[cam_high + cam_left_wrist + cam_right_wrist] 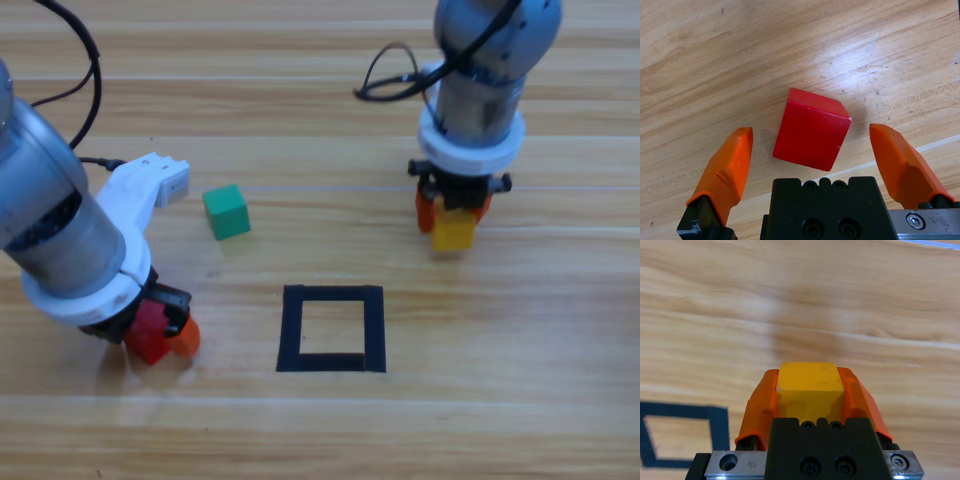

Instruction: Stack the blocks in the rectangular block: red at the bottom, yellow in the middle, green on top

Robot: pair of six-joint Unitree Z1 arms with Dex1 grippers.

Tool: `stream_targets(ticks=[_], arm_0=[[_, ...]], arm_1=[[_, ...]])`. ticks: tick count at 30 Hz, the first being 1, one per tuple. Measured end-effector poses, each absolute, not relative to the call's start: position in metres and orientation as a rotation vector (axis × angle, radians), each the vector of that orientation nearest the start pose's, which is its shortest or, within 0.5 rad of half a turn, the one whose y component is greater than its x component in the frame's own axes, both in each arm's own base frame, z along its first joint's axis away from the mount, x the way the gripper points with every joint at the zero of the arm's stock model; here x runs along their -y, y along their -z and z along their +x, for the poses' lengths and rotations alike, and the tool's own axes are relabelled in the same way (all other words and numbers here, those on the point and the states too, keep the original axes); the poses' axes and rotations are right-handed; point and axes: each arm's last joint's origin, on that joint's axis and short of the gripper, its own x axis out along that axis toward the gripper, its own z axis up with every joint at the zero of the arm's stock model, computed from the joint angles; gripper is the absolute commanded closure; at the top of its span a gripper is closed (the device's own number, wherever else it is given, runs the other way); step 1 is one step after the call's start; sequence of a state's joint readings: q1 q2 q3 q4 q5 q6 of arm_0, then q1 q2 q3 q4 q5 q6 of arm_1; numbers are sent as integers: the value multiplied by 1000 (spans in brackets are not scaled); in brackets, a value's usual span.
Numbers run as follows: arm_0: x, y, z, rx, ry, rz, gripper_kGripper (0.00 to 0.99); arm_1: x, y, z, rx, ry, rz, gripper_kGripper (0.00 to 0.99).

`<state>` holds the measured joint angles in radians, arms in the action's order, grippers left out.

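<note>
The red cube (148, 333) sits skewed (812, 130) between my spread fingers, so I expect it to swivel square to them when I close my left gripper.
The red cube (148, 330) (811, 130) lies on the table at the lower left, between the spread jaws of my left gripper (158, 335) (812, 145), which is open and not touching it. At the upper right my right gripper (453, 222) (809, 390) is shut on the yellow cube (453, 231) (809, 385). The green cube (226, 211) sits alone on the table, up and left of the rectangular frame (331, 328) (677, 412), a black tape outline with nothing inside it.
A black cable (385, 82) loops beside the right arm at the top. Bare wooden table (500, 400) surrounds the tape outline.
</note>
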<state>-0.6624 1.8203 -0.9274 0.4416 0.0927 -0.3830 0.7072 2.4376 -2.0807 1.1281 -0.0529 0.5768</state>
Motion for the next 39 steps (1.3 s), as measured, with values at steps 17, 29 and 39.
stream_targets(ticks=[17,29,39], arm_0=[[181,-180,241,-1299,230,196,137],[177,-180,247,-1290,238,215,970],[184,-222,265,-1275,169,87,990]], arm_1=[[-304,-251,361,-1396,-141,-49,990],[-304,-251,361,-1396,-141,-49,990],[-300,-265,356,-1375,-153,-37,990]])
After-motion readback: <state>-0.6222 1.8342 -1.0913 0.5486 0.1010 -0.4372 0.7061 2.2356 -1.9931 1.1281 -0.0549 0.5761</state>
